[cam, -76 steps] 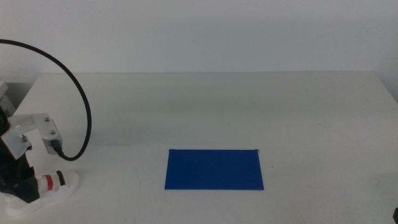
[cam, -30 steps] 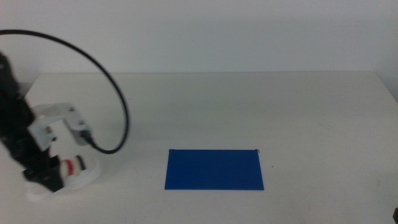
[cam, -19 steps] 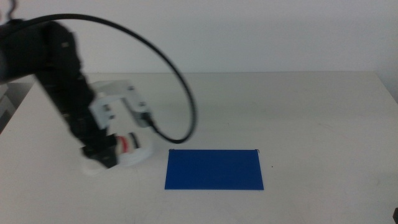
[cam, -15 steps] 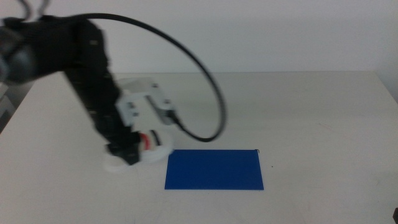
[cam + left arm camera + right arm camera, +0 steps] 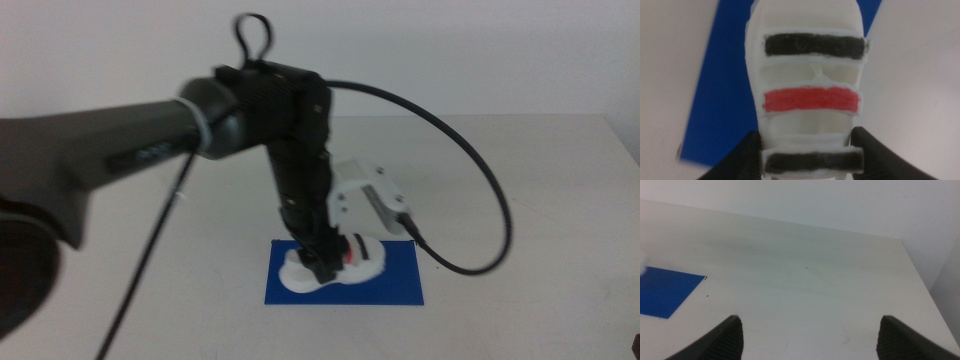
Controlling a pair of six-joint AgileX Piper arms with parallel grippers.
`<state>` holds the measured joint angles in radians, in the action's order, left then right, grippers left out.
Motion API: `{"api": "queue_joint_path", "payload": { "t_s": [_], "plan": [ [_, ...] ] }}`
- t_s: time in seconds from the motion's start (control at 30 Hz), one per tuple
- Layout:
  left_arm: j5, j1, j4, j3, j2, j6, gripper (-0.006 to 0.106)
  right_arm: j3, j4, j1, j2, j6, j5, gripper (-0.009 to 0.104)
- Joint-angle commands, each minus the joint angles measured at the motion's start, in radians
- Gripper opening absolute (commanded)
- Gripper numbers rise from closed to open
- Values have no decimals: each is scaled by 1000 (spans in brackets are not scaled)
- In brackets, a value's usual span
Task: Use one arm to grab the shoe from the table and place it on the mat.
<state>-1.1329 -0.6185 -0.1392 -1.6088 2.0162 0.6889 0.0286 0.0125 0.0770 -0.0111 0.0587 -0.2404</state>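
Observation:
The shoe's toe (image 5: pixel 374 258) is pointing at a slant toward my right gripper's side of the mat. Next, my left gripper turns the shoe around before it lowers the shoe onto the mat (image 5: pixel 345 294).
The left arm (image 5: pixel 230 110) reaches from the left across the table (image 5: pixel 520 170) to the dark-blue mat (image 5: pixel 400 285). Its gripper (image 5: pixel 325 262) is shut on the white shoe (image 5: pixel 335 268), which is over the mat's left half; whether it rests on the mat I cannot tell. In the left wrist view the shoe (image 5: pixel 810 75) fills the frame, two black straps and a red strap between them, the dark jaws pressed on both sides of its near end, the mat (image 5: pixel 720 110) beneath. The right gripper (image 5: pixel 810 330) waits open over bare table, the mat (image 5: pixel 665 295) off to one side.
A black cable (image 5: pixel 480 220) loops from the left wrist out over the table to the mat's right. A pale wall (image 5: pixel 450 50) backs the table's far edge.
The left arm has carried the shoe from the table's front-left corner rightward to over the mat. The right arm has not moved.

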Motion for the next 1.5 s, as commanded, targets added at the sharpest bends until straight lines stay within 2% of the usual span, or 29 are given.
{"api": "queue_joint_path", "payload": {
  "t_s": [0.0,0.27,0.5,0.6,0.87,1.33,1.47],
  "plan": [
    [-4,-27,-25,-62,-29,-15,-1,5,11,3,4,10,73,78],
    [-1,-58,-50,-124,8,-16,-1,5,11,3,4,10,73,78],
    [-17,-56,-38,-124,11,-17,-1,5,11,3,4,10,73,78],
    [-34,-56,-39,-124,11,-64,-1,5,11,3,4,10,73,78],
    [-34,-56,-29,-124,11,-431,-1,5,11,3,4,10,73,78],
    [-34,-56,-35,-124,11,-885,-1,5,11,3,4,10,73,78],
    [-34,-56,-35,-124,11,-1061,-1,5,11,3,4,10,73,78]
  ]
}}
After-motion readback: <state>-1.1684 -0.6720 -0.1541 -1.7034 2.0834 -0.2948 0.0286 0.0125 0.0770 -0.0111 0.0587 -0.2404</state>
